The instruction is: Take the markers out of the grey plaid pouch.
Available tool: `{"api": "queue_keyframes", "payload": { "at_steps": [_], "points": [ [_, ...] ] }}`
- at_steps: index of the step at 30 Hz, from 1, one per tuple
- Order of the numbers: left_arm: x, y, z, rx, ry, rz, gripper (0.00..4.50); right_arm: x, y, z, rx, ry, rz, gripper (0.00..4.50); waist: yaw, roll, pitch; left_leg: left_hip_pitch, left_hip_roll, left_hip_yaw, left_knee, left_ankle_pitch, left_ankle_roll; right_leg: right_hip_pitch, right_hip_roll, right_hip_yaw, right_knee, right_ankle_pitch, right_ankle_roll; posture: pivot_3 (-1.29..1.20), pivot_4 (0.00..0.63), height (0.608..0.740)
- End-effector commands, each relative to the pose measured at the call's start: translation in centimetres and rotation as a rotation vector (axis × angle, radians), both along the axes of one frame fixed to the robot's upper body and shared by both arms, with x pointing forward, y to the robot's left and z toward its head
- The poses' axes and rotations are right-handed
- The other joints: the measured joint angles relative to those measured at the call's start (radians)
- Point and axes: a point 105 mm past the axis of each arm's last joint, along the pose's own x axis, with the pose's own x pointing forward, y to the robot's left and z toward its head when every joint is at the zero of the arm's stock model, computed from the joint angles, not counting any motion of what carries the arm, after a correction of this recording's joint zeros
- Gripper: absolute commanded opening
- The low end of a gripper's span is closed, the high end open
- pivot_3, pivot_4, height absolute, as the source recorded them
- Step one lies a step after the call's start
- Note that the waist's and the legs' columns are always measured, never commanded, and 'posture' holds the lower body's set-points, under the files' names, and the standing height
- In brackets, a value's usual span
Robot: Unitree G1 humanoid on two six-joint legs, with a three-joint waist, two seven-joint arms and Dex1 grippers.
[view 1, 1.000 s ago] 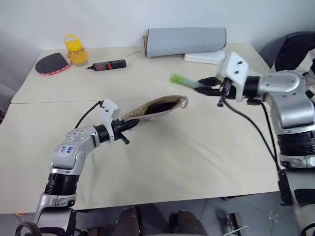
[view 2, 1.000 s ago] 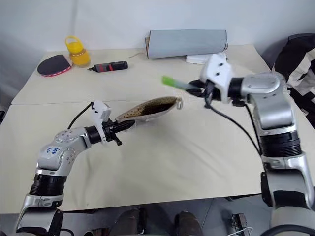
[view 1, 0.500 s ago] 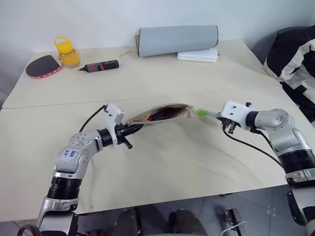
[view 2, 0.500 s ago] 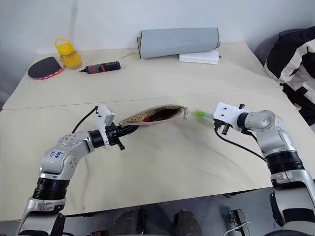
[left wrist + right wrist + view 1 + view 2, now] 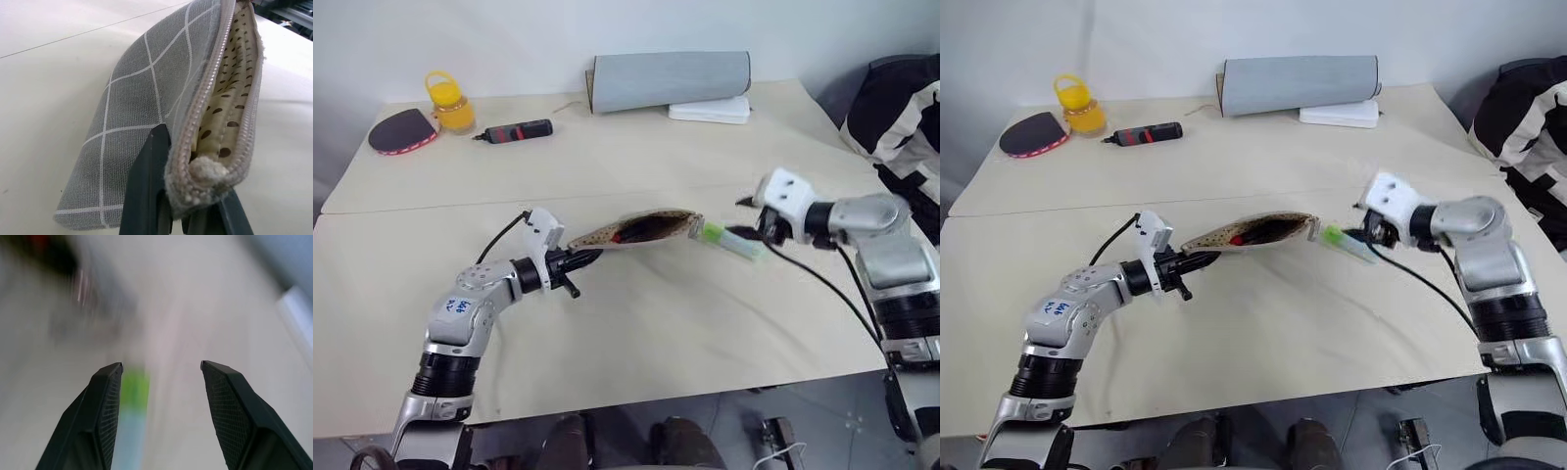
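Observation:
The pouch's opening (image 5: 679, 217) is spread wide around the dark marker (image 5: 646, 229), so the marker will slip clear of the pouch's lining and zip when the robot lifts it.
The grey plaid pouch (image 5: 656, 217) hangs just above the table with its zip open, showing a dotted tan lining (image 5: 230, 112). My left gripper (image 5: 579, 260) is shut on the pouch's left end. Something dark with red on it, a marker (image 5: 628, 235), shows inside the mouth. A pale green marker (image 5: 732, 240) lies slanted on the table just right of the pouch's ring end. My right gripper (image 5: 161, 364) is open just above and behind that marker (image 5: 133, 396), not touching it.
At the table's back stand a rolled grey mat (image 5: 671, 80) and a white box (image 5: 710, 110). Back left are a black-and-red tool (image 5: 517, 129), a yellow jar (image 5: 450, 101) and a paddle (image 5: 399, 128). A black-and-white garment (image 5: 901, 108) is at the right.
My right gripper carried the green marker down to the right of the pouch, then opened and let it go; the marker now rests on the table. The left gripper kept its hold.

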Motion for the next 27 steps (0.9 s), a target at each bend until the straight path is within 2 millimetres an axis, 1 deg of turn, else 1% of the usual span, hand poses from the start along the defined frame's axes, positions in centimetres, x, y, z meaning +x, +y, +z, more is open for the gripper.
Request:
{"api": "queue_keyframes", "payload": {
  "at_steps": [1,3,5,7,9,11,14,15,19,22,25,27],
  "points": [
    [0.1,-0.6,1.6,-0.032,-0.041,-0.025,0.0,-2.2,3.6,4.2,0.106,-0.055,0.166,2.47,0.0,0.0,0.0,0.0,0.0,0.0,0.0,0.0,0.0,0.0,0.0,0.0,0.0,0.0,0.0,0.0,0.15,0.74],
    [0.3,-0.9,2.0,-0.063,-0.036,-0.025,0.0,-2.6,5.2,5.0,0.117,-0.074,0.214,2.01,0.0,0.0,0.0,0.0,0.0,0.0,0.0,0.0,0.0,0.0,0.0,0.0,0.0,0.0,0.0,0.0,0.15,0.74],
    [0.4,-1.3,2.3,-0.072,-0.031,-0.033,0.0,-3.0,6.7,4.6,0.078,-0.083,0.272,1.36,0.004,0.0,0.0,0.0,0.0,-0.001,0.001,0.0,0.0,0.0,0.0,-0.001,0.001,0.0,0.0,0.0,0.15,0.74],
    [0.4,-1.7,2.3,-0.075,-0.024,-0.039,0.0,-3.2,8.3,3.8,0.051,-0.088,0.32,0.73,0.005,-0.001,0.0,0.0,0.0,-0.001,0.002,-0.001,0.0,0.001,-0.001,-0.001,0.001,0.0,0.0,0.0,0.15,0.74],
    [0.1,-2.3,2.5,-0.079,-0.012,-0.066,0.0,-2.9,9.3,2.2,-0.043,-0.122,0.341,0.73,0.005,-0.001,0.0,-0.001,0.0,-0.001,0.002,-0.001,0.0,0.0,-0.001,-0.001,0.002,0.0,0.0,0.0,0.15,0.74],
    [0.0,-2.5,2.6,-0.071,-0.006,-0.082,0.0,-2.5,9.7,1.2,-0.079,-0.122,0.342,0.73,0.004,-0.001,0.0,-0.001,0.0,-0.001,0.002,-0.001,0.0,0.0,-0.001,-0.001,0.003,0.0,0.0,0.0,0.15,0.74],
    [0.0,-2.5,2.8,-0.059,0.008,-0.075,0.0,-2.3,9.6,0.4,-0.111,-0.115,0.349,0.73,0.002,-0.001,0.0,-0.001,0.0,-0.001,0.002,-0.001,0.0,0.0,-0.001,-0.001,0.003,0.0,0.0,0.0,0.15,0.74],
    [0.0,-2.5,3.0,-0.078,0.025,-0.074,0.0,-2.2,9.4,0.1,-0.155,-0.128,0.35,0.73,0.002,-0.001,0.0,-0.001,0.0,-0.001,0.002,-0.001,0.0,0.0,-0.001,-0.001,0.003,0.0,0.0,0.0,0.15,0.74],
    [-1.1,-3.0,3.8,-0.105,0.061,-0.121,0.0,-2.6,9.0,-1.0,-0.205,-0.079,0.372,0.73,0.0,-0.001,0.0,-0.001,0.0,-0.001,0.002,-0.001,0.0,0.0,0.0,-0.001,0.004,0.0,0.0,0.0,0.15,0.74],
    [-2.0,-3.4,3.9,-0.075,0.089,-0.164,0.0,-3.2,9.4,-0.9,-0.19,-0.073,0.412,0.73,-0.001,-0.001,0.0,-0.001,0.0,-0.002,0.001,-0.001,0.0,0.001,0.0,-0.001,0.004,0.0,0.0,0.0,0.15,0.74],
    [-2.0,-3.3,3.5,-0.032,0.092,-0.161,0.0,-3.7,10.0,-0.1,-0.123,-0.054,0.444,0.73,-0.002,-0.001,0.0,-0.001,0.0,-0.002,0.001,-0.001,0.0,0.001,0.0,-0.001,0.003,0.0,0.0,0.0,0.15,0.74],
    [-2.1,-3.4,3.4,-0.03,0.106,-0.172,0.0,-3.5,9.6,-0.8,-0.194,-0.057,0.439,0.73,-0.001,-0.001,0.0,-0.001,0.0,-0.002,0.001,-0.001,0.0,0.001,0.0,-0.001,0.004,0.0,0.0,0.0,0.15,0.74]
  ]
}}
